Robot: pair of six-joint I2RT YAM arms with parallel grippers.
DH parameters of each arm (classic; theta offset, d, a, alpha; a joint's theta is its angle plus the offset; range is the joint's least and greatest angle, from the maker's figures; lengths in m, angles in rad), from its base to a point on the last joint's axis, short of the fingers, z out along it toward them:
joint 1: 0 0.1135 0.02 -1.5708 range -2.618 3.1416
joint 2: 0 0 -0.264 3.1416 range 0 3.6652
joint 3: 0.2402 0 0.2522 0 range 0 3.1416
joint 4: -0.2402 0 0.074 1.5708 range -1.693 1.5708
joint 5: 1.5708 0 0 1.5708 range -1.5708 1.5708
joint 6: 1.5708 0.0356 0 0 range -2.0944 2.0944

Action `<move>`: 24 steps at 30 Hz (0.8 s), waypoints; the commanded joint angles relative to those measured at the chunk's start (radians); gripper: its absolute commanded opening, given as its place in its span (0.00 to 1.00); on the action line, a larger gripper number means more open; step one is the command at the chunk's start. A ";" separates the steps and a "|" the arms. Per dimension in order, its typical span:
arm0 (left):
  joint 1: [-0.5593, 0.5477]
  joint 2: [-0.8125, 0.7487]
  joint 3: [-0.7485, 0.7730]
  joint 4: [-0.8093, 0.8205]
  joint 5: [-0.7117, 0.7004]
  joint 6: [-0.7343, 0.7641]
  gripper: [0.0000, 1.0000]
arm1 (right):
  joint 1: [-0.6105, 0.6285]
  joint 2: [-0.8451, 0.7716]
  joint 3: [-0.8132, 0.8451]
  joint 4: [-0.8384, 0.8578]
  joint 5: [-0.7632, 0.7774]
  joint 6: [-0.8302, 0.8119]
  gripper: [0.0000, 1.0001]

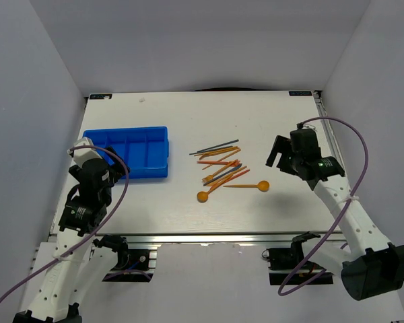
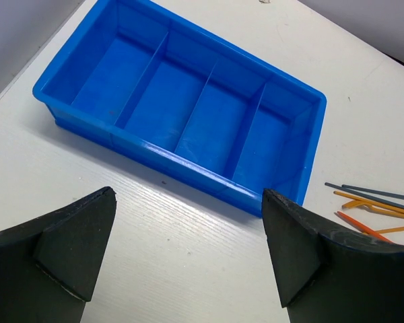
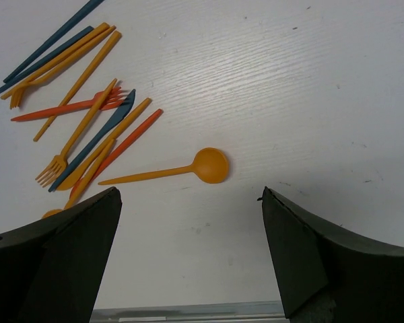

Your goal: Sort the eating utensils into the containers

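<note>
I should keep lowering my right gripper and turning it toward the spoon's neck (image 1: 254,186) until its fingers are on both sides of the neck, because the orange spoon's bowl (image 1: 263,186) lies clear of the pile.
A pile of orange, red and grey-blue utensils (image 1: 221,166) lies in the middle of the table. An orange spoon (image 1: 248,186) lies apart at its right, also in the right wrist view (image 3: 188,169); another orange spoon (image 1: 212,190) lies at the pile's front. The blue tray (image 1: 129,152) stands left of the pile, empty in the left wrist view (image 2: 182,108). My left gripper (image 1: 109,169) is open and empty, above the table near the tray's front edge. My right gripper (image 1: 277,153) is open and empty, right of the pile.
Purple cables (image 1: 353,151) loop off both arms. The table's metal front rail (image 1: 209,237) runs along the near edge. White walls enclose the table on three sides.
</note>
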 commanded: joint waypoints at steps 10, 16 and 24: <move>0.002 0.012 -0.007 0.009 -0.013 -0.005 0.98 | 0.185 0.153 0.037 0.007 0.289 0.450 0.89; 0.002 0.015 -0.012 0.012 -0.007 -0.002 0.98 | 0.280 0.263 0.036 -0.006 0.417 0.721 0.89; 0.002 0.020 -0.009 0.007 -0.016 -0.007 0.98 | 0.405 0.699 0.366 -0.446 0.457 1.093 0.72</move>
